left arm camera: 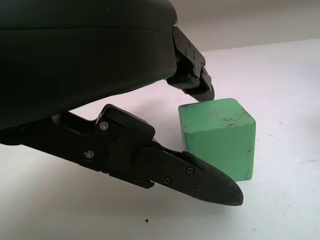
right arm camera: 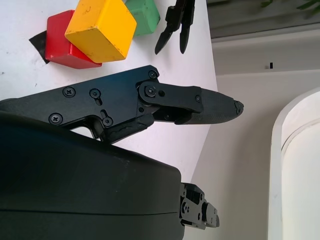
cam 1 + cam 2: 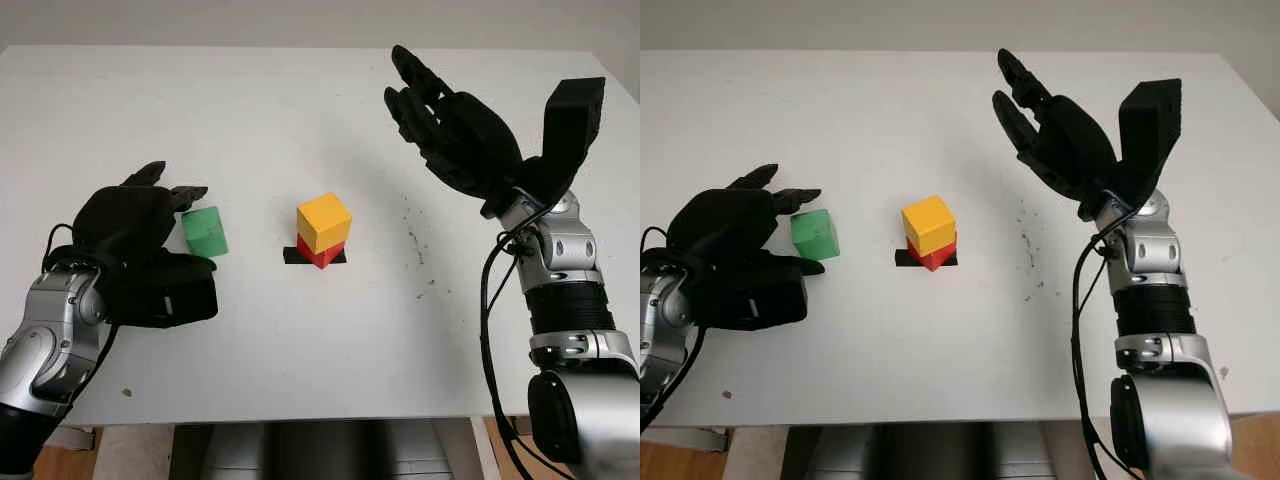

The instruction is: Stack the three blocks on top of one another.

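The yellow block [image 3: 324, 221] is crooked but sits flat on top of the red block [image 3: 320, 256]. It should stay in place when I lower the green block onto it.
A green block [image 3: 205, 231] sits on the white table [image 3: 300, 340] at the left. My left hand [image 3: 190, 230] is open around it, one finger [image 1: 197, 87] at its far top edge and another finger [image 1: 210, 182] low along its near side; I cannot tell whether they touch it. At the table's centre a yellow block [image 3: 323, 222] stands skewed on a red block [image 3: 320, 253], which sits on a black tape mark [image 3: 296, 256]. My right hand [image 3: 445, 125] is open, raised above the table to the right of and behind the stack, holding nothing.
Small dark specks [image 3: 415, 245] dot the table right of the stack. The table's front edge [image 3: 300, 418] runs close below both forearms. The right wrist view takes in the stack [image 2: 100, 30] and the green block [image 2: 142, 15] from above.
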Available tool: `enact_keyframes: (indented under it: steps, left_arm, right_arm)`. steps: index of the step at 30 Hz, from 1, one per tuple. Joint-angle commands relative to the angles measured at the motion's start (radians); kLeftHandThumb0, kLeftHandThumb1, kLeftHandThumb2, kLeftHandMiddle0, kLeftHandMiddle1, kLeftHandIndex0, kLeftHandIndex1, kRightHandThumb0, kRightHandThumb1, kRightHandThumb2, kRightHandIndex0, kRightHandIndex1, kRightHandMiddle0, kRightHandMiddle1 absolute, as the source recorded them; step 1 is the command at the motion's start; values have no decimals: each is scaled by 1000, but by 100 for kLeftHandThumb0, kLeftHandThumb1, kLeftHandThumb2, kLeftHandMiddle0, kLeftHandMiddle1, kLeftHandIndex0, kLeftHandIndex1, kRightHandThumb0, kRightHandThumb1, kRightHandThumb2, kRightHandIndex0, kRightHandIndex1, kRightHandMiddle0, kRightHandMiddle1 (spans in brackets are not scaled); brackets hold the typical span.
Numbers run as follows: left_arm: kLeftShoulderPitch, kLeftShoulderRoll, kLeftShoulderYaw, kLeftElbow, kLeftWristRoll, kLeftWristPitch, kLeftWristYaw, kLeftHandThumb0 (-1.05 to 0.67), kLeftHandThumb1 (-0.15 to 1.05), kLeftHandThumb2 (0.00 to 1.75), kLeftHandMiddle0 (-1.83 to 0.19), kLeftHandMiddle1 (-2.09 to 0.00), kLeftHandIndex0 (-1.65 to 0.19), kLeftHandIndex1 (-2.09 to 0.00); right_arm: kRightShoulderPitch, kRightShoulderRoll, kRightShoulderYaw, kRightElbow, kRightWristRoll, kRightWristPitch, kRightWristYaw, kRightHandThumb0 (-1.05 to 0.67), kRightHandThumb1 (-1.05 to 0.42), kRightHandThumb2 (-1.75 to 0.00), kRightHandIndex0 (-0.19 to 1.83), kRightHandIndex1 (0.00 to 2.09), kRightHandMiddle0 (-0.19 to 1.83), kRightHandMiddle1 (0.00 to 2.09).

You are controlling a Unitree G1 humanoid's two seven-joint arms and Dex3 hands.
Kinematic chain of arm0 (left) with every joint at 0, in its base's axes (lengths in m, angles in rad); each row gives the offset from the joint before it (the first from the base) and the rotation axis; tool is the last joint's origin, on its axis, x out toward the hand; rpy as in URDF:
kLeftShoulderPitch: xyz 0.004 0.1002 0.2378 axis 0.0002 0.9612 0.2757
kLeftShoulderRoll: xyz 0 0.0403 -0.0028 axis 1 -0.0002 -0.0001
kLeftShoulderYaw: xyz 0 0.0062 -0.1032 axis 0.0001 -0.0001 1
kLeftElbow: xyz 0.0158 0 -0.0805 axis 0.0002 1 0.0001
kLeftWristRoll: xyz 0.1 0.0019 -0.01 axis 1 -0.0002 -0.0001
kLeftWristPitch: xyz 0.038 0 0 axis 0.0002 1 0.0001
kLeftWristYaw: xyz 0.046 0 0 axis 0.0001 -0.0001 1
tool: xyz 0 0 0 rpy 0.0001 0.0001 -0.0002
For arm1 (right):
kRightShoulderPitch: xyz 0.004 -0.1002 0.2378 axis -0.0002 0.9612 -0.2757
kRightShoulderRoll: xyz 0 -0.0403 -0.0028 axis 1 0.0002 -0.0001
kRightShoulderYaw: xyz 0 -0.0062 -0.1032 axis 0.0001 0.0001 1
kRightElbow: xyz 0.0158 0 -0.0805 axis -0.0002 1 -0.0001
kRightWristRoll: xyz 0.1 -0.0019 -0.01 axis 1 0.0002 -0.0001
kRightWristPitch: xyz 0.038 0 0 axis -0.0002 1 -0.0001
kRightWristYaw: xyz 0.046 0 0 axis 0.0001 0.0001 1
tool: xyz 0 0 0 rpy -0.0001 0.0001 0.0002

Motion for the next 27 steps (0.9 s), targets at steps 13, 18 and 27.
enact_keyframes:
  steps: [13,18,27]
  left_arm:
    - [26,-26,28,-5,-44,-26,-2,-47,105,28,-18,-6,-8,-131]
    - [33,-53,58,-1,-99,-26,19,-41,105,32,-22,-6,-1,-156]
    - [15,-118,138,0,-250,26,12,-37,105,28,-32,-8,-6,-177]
  right_arm:
    - [16,0,3,-34,-4,-1,-11,-58,-105,-48,-19,0,-18,1]
    - [13,-1,5,-32,-2,11,-12,-57,-105,-46,-19,0,-19,1]
    - [12,-4,9,-40,-5,34,-16,-55,-105,-44,-19,0,-19,2]
